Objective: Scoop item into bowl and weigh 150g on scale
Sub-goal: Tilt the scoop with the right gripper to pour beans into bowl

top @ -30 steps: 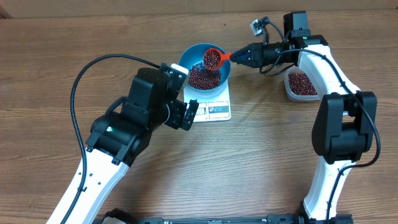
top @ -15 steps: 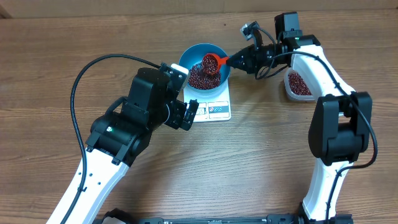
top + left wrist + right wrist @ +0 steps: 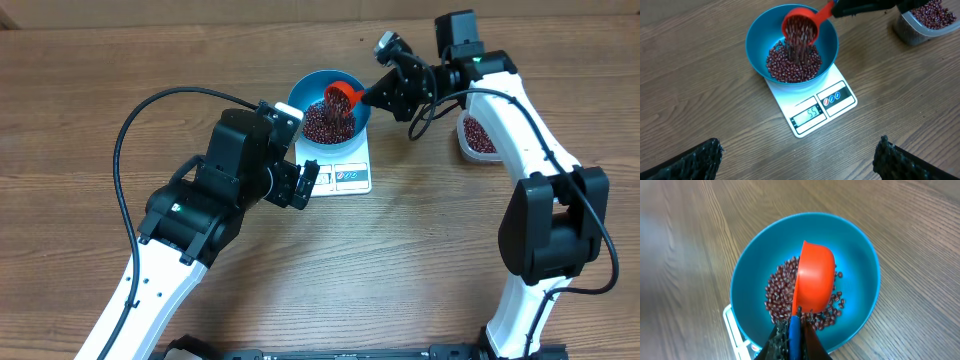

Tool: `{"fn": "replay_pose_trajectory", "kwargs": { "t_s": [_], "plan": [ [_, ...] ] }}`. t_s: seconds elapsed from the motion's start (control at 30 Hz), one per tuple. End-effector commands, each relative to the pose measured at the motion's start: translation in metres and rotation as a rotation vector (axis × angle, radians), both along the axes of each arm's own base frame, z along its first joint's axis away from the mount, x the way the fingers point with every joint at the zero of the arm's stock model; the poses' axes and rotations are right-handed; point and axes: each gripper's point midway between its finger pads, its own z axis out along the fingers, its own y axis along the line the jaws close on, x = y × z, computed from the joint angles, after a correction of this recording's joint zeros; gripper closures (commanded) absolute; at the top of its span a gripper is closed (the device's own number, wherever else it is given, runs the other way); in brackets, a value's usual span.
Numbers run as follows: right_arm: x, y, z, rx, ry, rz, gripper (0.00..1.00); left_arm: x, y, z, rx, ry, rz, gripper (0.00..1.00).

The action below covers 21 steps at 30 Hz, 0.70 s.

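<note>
The robot's right gripper should take the red scoop to the clear tub (image 3: 479,138) for more beans, because the scale's display (image 3: 808,115) shows well under 150g as the scoop empties.
The blue bowl (image 3: 357,112) (image 3: 756,42) (image 3: 860,255) stands on the white scale (image 3: 355,176) (image 3: 846,97) (image 3: 729,322), whose display is lit. A heap of red-brown beans (image 3: 322,122) (image 3: 790,69) (image 3: 777,292) lies in the bowl. My right gripper (image 3: 382,93) (image 3: 794,337) is shut on the blue handle of a red scoop (image 3: 343,95) (image 3: 800,22) (image 3: 815,275). The scoop is tipped over the bowl and beans stream out of it. My left gripper (image 3: 310,183) (image 3: 800,162) hovers open in front of the scale, nothing between its fingers (image 3: 695,160).
A clear plastic tub (image 3: 478,137) (image 3: 925,17) with more beans stands to the right of the scale, under the right arm. The table is bare wood around the scale. A black cable loops from the left arm (image 3: 215,190).
The right gripper has rolled and moved a little left, tipping the scoop from level to pouring; beans now fall into the bowl. The left arm has not moved.
</note>
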Motion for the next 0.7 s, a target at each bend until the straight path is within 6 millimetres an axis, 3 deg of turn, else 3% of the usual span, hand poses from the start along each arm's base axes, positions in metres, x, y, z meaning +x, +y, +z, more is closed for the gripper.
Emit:
{"fn": "replay_pose_trajectory", "kwargs": {
  "t_s": [0.0,0.17,0.33,0.5,0.67],
  "plan": [
    [0.004,0.001,0.017,-0.124,-0.145,0.030,0.97,0.000,0.001,-0.004,0.008,0.009,0.008,0.00],
    [0.001,0.006,0.003,-0.274,-0.204,0.071,0.96,0.000,0.001,-0.004,0.008,0.009,0.008,0.00],
    [0.001,0.010,0.002,-0.409,-0.266,0.070,0.96,0.000,0.001,-0.004,0.008,0.009,0.008,0.00],
    [0.000,0.011,0.014,-0.464,-0.318,0.063,0.97,0.000,0.001,-0.004,0.008,0.009,0.008,0.00],
    [-0.002,0.010,0.039,-0.455,-0.378,0.051,0.96,0.000,0.001,-0.004,0.008,0.009,0.008,0.00]
  ]
}}
